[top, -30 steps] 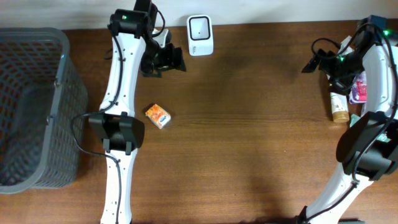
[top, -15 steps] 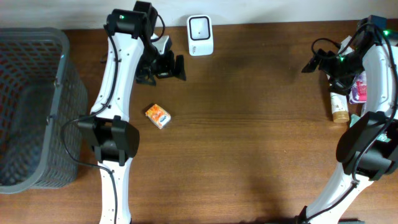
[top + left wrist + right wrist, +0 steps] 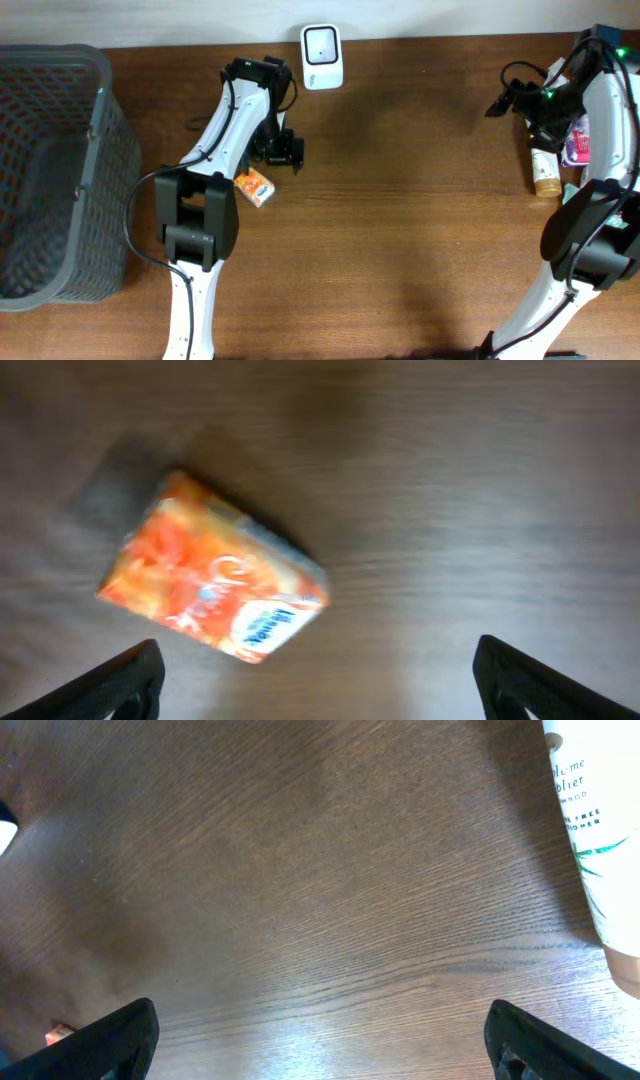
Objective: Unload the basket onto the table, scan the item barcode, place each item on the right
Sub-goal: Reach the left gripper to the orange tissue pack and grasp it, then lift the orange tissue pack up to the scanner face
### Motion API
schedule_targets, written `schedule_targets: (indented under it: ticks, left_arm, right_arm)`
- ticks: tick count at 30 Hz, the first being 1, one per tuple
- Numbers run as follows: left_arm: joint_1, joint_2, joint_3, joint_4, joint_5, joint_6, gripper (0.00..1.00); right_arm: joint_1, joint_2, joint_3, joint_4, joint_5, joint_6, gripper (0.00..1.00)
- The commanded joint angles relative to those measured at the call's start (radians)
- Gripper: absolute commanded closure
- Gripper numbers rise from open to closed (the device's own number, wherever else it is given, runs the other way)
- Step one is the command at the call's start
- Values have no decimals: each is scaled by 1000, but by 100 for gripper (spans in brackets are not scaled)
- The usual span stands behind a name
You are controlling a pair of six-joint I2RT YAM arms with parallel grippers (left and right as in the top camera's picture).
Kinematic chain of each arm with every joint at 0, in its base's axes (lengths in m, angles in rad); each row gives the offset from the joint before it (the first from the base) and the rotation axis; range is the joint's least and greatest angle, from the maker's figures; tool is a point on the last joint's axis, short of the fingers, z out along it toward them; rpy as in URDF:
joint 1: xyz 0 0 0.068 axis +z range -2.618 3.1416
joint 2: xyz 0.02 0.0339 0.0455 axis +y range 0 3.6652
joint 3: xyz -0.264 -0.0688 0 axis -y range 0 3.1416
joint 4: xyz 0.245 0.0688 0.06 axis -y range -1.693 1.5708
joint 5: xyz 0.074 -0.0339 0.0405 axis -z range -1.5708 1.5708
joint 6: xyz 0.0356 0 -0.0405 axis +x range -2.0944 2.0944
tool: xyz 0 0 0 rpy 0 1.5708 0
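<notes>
The orange pack (image 3: pixel 256 187) is lying crooked next to the gap between my left gripper's open fingers, so my left gripper should rise and line up over the pack first.
The item, a small orange pack (image 3: pixel 254 186) with a white and blue label, lies flat on the wooden table; it fills the left middle of the left wrist view (image 3: pixel 215 582). My left gripper (image 3: pixel 282 153) hovers just up and right of it, open and empty (image 3: pixel 320 685), with the pack ahead of and left of the gap between the fingertips. The white barcode scanner (image 3: pixel 322 43) stands at the table's back edge. My right gripper (image 3: pixel 500 103) is far to the right, open over bare wood (image 3: pixel 325 1040).
A grey mesh basket (image 3: pixel 50 170) fills the left side. At the right edge lie a white bottle with a brown cap (image 3: pixel 545 172), also at the upper right of the right wrist view (image 3: pixel 590 830), and a purple packet (image 3: pixel 577 140).
The left arm has swung from beside the scanner forward and down to just above the orange pack, its jaws opening a little wider. The right arm has not moved.
</notes>
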Motion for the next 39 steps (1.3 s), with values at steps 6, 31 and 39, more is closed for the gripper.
schedule_targets:
  ticks: [6, 31, 39]
  left_arm:
    - [6, -27, -166, 146, -186, -288, 0]
    - [-24, -29, 376, -156, 74, 101, 1]
    - [120, -28, 291, -188, 24, -37, 1]
  right_arm:
    - [0, 13, -5, -2, -8, 8, 1]
    - [0, 13, -5, -2, -8, 8, 1]
    - [0, 13, -5, -2, -8, 8, 1]
